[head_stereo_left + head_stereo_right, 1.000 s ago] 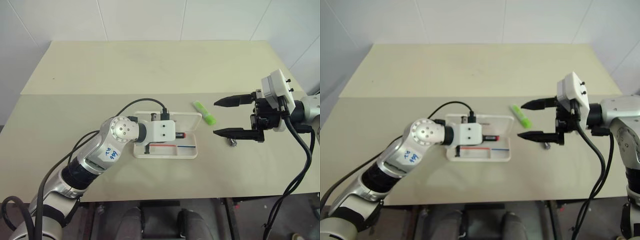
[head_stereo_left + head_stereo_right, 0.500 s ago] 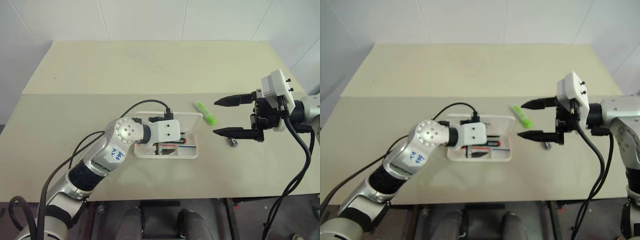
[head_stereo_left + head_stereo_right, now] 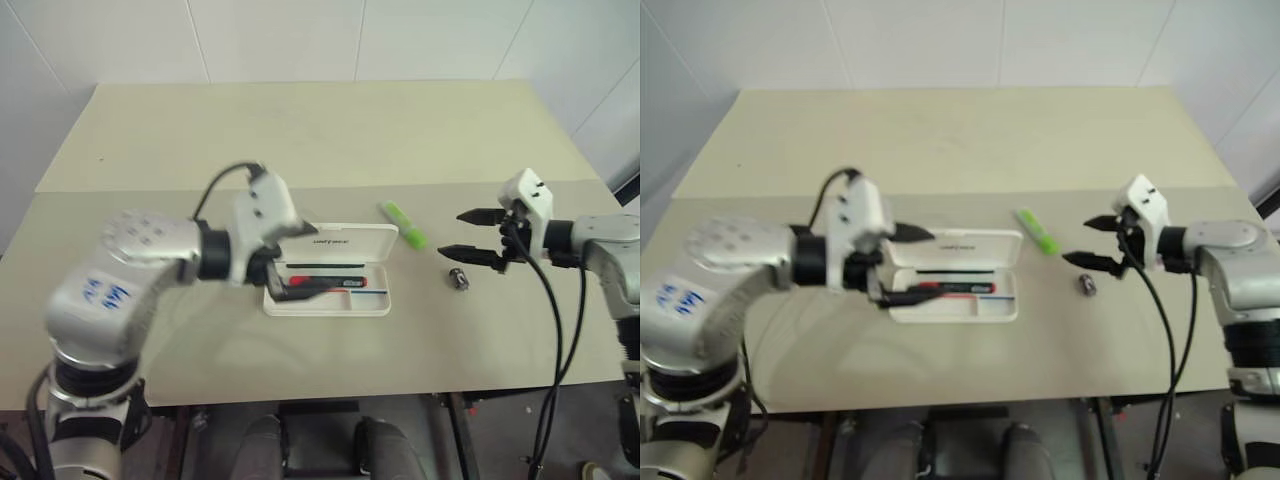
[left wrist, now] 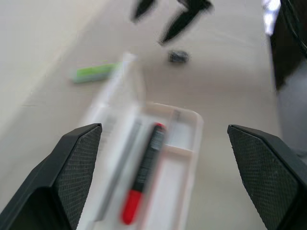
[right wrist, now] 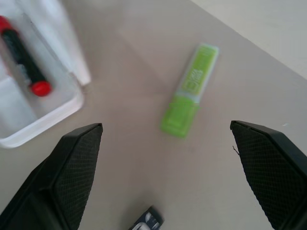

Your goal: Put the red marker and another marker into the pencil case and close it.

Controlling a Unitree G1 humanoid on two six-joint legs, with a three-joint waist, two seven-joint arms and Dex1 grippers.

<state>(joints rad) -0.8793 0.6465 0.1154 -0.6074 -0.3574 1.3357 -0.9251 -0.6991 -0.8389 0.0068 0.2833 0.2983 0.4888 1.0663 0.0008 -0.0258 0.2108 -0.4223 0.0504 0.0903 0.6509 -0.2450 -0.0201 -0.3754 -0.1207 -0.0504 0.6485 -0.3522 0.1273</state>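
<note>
I expect the lime-green highlighter (image 3: 404, 225) to fit flat inside when I lower it lengthwise, because the long front compartment (image 3: 308, 305) beside the red marker is empty.
The white pencil case (image 3: 372, 303) lies open at the table's middle, lid (image 3: 345, 241) tipped back. The red marker (image 3: 328, 283) lies inside its tray, also in the left wrist view as the red marker (image 4: 143, 176). My left gripper (image 3: 298, 262) hovers open just left of and above the case, holding nothing. The lime-green highlighter (image 3: 404, 223) lies on the table right of the lid. My right gripper (image 3: 452, 233) is open and empty a little right of it, pointing at it; the right wrist view has the highlighter (image 5: 190, 95) ahead between the fingers.
A small dark metallic cylinder (image 3: 459, 278) lies on the table below my right gripper, right of the case. The beige table (image 3: 300, 140) stretches far behind; its front edge runs close below the case. White walls bound the back and sides.
My left gripper opened, left the red marker in the case, then rose and drew back to the left. My right gripper went forward and down toward the highlighter.
</note>
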